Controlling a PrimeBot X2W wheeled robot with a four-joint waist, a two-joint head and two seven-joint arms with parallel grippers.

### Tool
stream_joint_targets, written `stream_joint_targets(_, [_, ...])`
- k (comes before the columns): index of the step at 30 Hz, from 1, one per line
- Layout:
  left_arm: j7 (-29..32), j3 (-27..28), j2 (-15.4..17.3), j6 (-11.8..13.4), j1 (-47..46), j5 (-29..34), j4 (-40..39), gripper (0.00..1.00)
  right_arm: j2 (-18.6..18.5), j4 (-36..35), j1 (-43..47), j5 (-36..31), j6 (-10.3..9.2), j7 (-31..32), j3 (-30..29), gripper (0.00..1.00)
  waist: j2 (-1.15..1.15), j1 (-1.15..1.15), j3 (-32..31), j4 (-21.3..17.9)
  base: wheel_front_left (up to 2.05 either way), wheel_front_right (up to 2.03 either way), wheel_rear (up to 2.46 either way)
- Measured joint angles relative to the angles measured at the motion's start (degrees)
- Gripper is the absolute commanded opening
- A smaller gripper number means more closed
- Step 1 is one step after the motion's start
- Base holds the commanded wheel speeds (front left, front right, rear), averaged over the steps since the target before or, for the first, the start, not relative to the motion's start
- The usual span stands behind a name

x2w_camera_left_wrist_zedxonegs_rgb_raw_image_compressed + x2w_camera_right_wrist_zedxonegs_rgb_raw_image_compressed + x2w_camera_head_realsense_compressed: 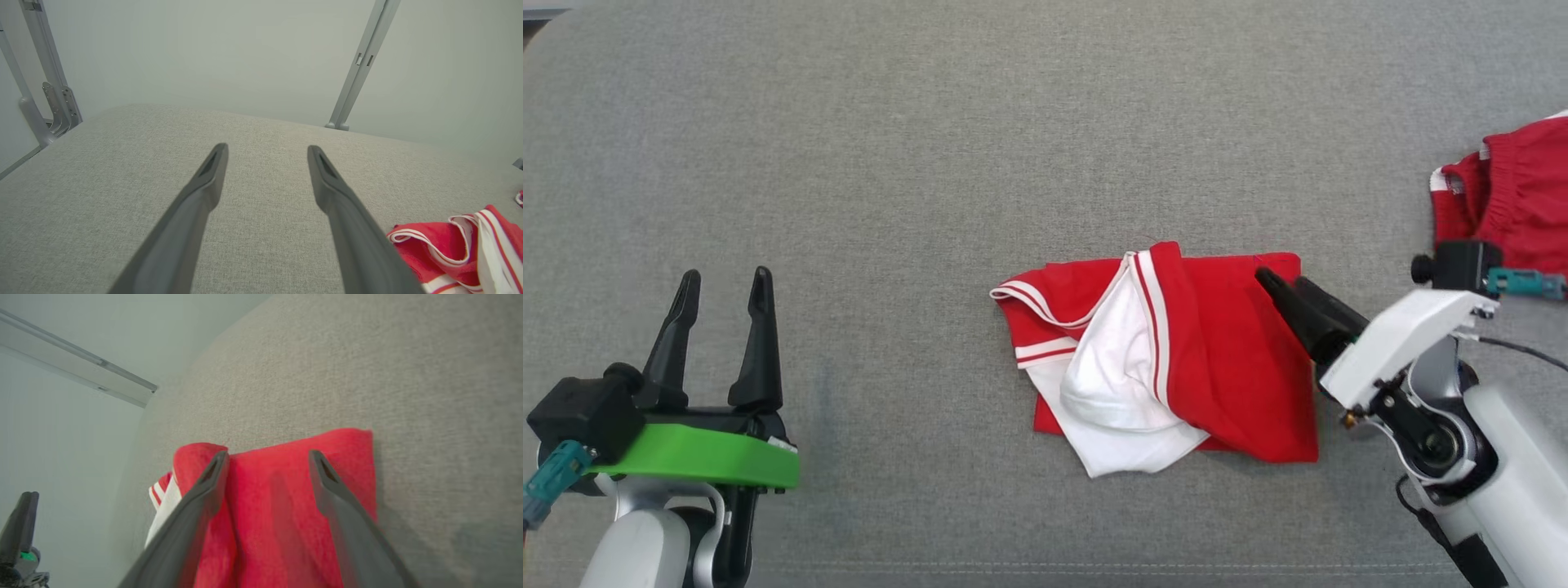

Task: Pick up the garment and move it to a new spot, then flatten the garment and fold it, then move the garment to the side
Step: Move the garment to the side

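I expect the garment's striped red fold (1177, 328) to flop over much of the white lining (1113, 382) when I lift the garment, since the fold stands loose beside that lining.
The garment (1225, 359) is a red piece with white trim and a white lining turned out, lying crumpled in a loose fold on the grey cushion, right of centre. My right gripper (1282, 279) reaches in from the right over the garment's far right corner. In the right wrist view its fingers (268, 454) stand apart above the red cloth (269, 522) with nothing pinched between them. My left gripper (726, 276) rests open at the lower left, well clear of the garment. The left wrist view has the left gripper (267, 148) spread over bare fabric, with the garment's (445, 245) striped edge at lower right.
A second red garment (1519, 204) with an elastic band lies bunched at the right edge of the grey cushion (890, 163). Metal frame posts (359, 65) and a pale wall stand behind the cushion's far edge. Bare fabric stretches between the left gripper and the first garment.
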Motion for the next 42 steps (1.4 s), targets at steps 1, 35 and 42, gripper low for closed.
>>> stream_joint_targets(1, [0.0, 0.0, -0.1, 0.0, 0.0, 0.0, -0.1, 1.00, -0.9, 0.4, 1.4, -0.1, -0.02, 0.0, -0.3, 1.00, 0.00, 0.00, 0.0, -0.4, 0.00, 0.00, 0.00])
stream_joint_targets(35, [-0.8, -3.4, -2.0, -0.9, -1.6, 0.2, 2.1, 1.00, -1.3, 4.3, -3.1, 6.9, 8.21, 3.9, -1.1, 0.00, 0.00, 0.00, -1.4, 0.8, 0.00, 0.00, 0.00])
stream_joint_targets(42, [-1.5, -1.7, -2.0, -0.8, -1.5, -0.2, 3.4, 1.00, -2.4, 0.0, -4.2, 6.9, 9.15, 5.1, -0.8, 0.00, 0.00, 0.00, -4.0, 0.2, 0.00, 0.00, 0.00])
